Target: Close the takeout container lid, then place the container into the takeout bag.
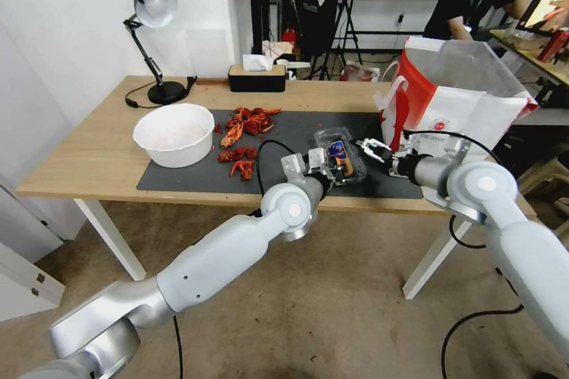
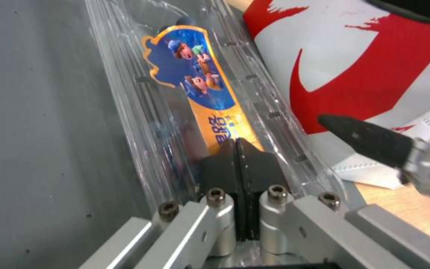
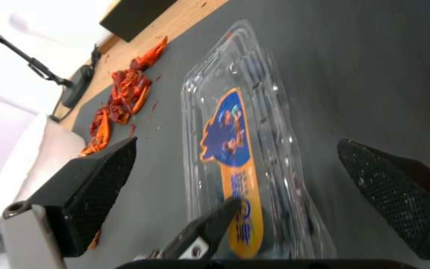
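Note:
I expect the takeout container (image 1: 341, 154) to bend inward between my right gripper's fingers when I lift it, because the clear ridged side is thin and see-through.
The takeout container (image 1: 342, 157) lies on the dark mat, a clear clamshell. Its lid (image 2: 195, 74), bearing a blue and orange label (image 3: 227, 138), is folded down flat over it. My left gripper (image 1: 332, 176) is shut, and its joined fingertips (image 2: 236, 145) rest on the near end of the lid, over the label. My right gripper (image 1: 368, 148) hovers open just right of the container, one finger (image 3: 93, 186) on each side of it in the right wrist view. The takeout bag (image 1: 456, 100) stands open at the table's right end, close behind the right gripper.
A white bowl (image 1: 175, 133) sits on the left of the mat (image 1: 189, 180), with red crayfish shells (image 1: 243, 130) scattered beside it. A desk lamp (image 1: 151, 12) and a black tissue box (image 1: 256, 77) stand at the back. The table's front edge runs just under my left wrist.

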Robot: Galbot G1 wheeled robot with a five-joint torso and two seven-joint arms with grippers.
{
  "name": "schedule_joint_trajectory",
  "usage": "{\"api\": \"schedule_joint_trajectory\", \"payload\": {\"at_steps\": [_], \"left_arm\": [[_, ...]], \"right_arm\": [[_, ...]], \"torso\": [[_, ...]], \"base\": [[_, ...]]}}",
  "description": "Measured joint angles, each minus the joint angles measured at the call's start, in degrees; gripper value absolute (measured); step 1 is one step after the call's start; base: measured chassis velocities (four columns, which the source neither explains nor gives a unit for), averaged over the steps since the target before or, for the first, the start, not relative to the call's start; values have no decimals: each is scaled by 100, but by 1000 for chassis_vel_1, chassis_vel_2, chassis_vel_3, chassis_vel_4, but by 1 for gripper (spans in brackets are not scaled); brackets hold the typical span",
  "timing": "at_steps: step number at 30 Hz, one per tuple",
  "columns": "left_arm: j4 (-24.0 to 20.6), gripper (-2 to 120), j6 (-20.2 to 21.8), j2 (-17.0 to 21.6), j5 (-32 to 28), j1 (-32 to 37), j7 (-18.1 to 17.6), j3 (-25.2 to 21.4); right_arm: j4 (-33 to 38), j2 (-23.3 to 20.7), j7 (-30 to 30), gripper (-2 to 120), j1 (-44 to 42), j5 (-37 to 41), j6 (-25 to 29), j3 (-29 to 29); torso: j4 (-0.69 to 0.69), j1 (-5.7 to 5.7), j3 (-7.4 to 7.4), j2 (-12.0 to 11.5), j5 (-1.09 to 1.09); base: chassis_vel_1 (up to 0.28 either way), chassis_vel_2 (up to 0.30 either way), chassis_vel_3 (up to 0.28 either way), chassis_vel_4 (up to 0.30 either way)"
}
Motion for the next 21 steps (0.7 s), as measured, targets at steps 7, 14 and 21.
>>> {"api": "schedule_joint_trajectory", "payload": {"at_steps": [7, 14, 21], "left_arm": [[14, 0, -13, -1, 17, 0, 11, 6], [28, 0, -36, -3, 40, 14, 42, 16], [28, 0, -60, -1, 44, 24, 53, 15]], "right_arm": [[-457, 87, 208, 100, 582, 30, -295, -431], [-902, 188, 618, 100, 1079, 446, -494, -850], [-1181, 269, 786, 100, 1335, 763, -496, -1098]], "torso": [[0, -1, -1, 0, 1], [0, -1, 0, 1, 0], [0, -1, -1, 1, 0]], "base": [[0, 0, 0, 0], [0, 0, 0, 0], [0, 0, 0, 0]]}}
